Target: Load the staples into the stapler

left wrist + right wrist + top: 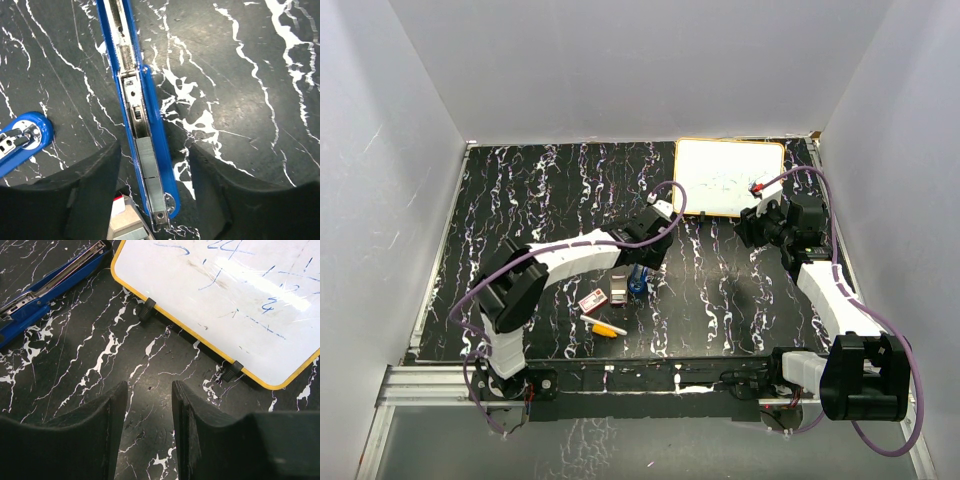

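I should grip the stapler's magazine (149, 162) with my left gripper and swing the stapler's far end (103, 247) closer, because that end lies by the whiteboard, away from my right gripper.
The blue stapler (159, 125) lies opened on the black marbled table, its magazine channel facing up. Two silvery staples strips (149, 167) lie end to end in the near end of that channel. My left gripper (155, 146) stands open astride the magazine, its fingers (95, 190) clear of both sides. A separate blue object with metal parts (22, 136) shows at left. The red-and-white staple box (120, 215) sits just left of the magazine tip. From above, the stapler (638, 279) is under the left gripper (642, 262). My right gripper (149, 395) hovers open and empty over bare table.
A yellow-framed whiteboard (730, 177) lies at the back right, close to the right gripper (752, 224). The staple box (592, 299) and a yellow-and-white marker (605, 327) lie near the front, left of the stapler. White walls enclose the table.
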`<state>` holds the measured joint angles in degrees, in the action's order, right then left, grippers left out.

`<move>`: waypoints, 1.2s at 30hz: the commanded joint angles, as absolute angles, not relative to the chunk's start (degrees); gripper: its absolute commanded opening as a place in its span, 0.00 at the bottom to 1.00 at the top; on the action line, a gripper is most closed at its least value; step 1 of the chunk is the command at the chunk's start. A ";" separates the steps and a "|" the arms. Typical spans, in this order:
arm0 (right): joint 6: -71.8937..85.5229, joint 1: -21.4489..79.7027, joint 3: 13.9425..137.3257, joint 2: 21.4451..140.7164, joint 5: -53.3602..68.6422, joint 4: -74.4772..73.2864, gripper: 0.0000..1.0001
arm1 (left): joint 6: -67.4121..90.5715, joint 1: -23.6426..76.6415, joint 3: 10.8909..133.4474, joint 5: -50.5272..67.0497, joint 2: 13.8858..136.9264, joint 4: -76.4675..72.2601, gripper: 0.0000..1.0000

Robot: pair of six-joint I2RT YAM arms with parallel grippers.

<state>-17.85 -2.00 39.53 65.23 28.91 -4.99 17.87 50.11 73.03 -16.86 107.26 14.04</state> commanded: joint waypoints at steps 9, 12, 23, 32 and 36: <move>-17.93 -2.46 39.47 63.08 30.50 -3.52 0.44 | 8.85 50.44 67.99 -7.87 100.66 10.66 0.62; -17.87 -2.46 39.48 63.27 30.71 -3.54 0.44 | 8.03 50.40 68.48 -7.50 102.16 11.42 0.60; -17.98 -2.44 39.59 64.19 31.03 -3.68 0.45 | 6.70 49.77 66.54 -9.60 102.79 9.85 0.55; -18.36 -2.46 39.80 64.62 31.20 -4.04 0.45 | 3.99 49.65 65.30 -10.64 99.71 7.34 0.55; -18.45 -2.46 39.81 64.68 31.34 -4.13 0.45 | 4.15 49.48 65.12 -10.14 100.41 7.46 0.54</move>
